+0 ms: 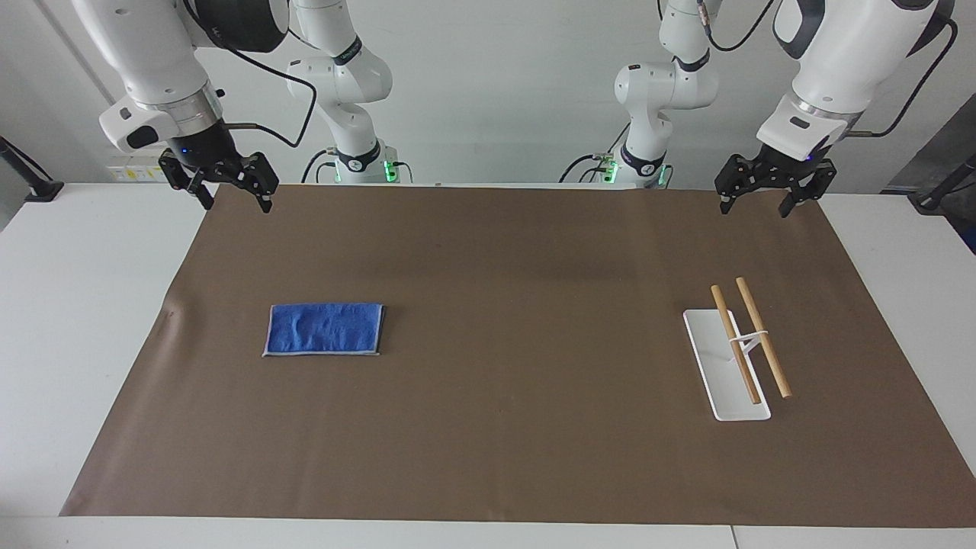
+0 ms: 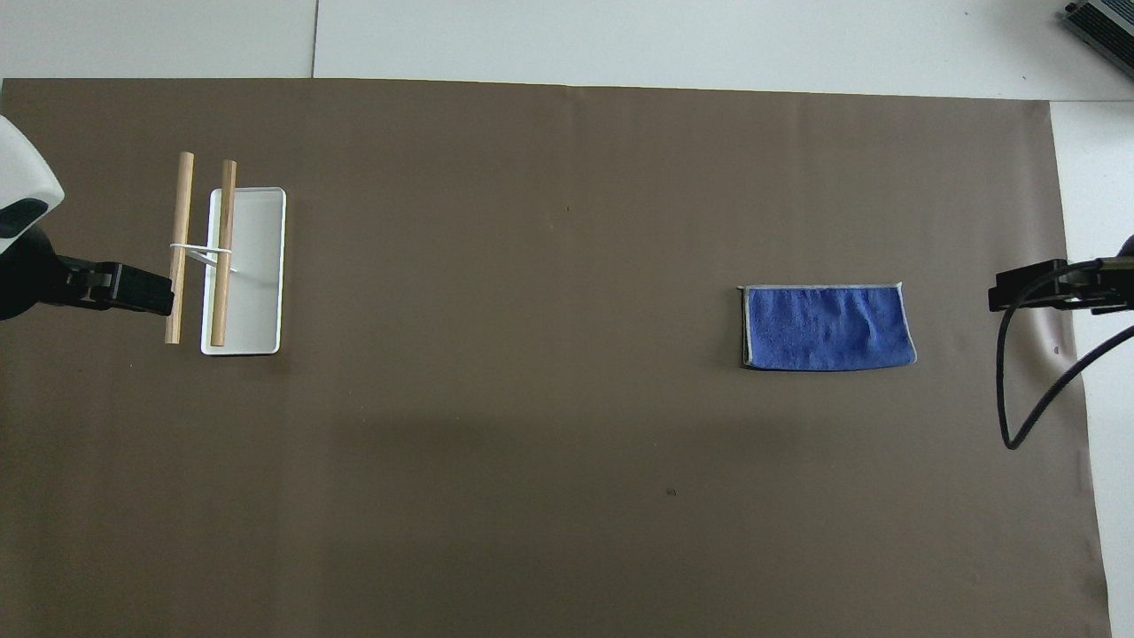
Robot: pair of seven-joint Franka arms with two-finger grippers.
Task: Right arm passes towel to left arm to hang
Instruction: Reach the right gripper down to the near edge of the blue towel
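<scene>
The blue towel (image 2: 829, 329) is much longer than the gap (image 2: 203, 221) between the wooden bars. The towel will lie across both bars when I hang it.
The blue towel (image 1: 324, 329) lies flat and folded on the brown mat (image 1: 518, 290), toward the right arm's end of the table; it also shows in the overhead view (image 2: 830, 326). My right gripper (image 1: 235, 201) is open and empty, up in the air over the middle of the mat's side edge at its own end, well apart from the towel. My left gripper (image 1: 753, 207) is open and empty, up over the mat's edge at the left arm's end, and waits there.
A rack (image 1: 736, 358) with a white tray base and two wooden bars stands on the mat toward the left arm's end; it also shows in the overhead view (image 2: 228, 259). White tabletop (image 1: 84, 320) surrounds the mat.
</scene>
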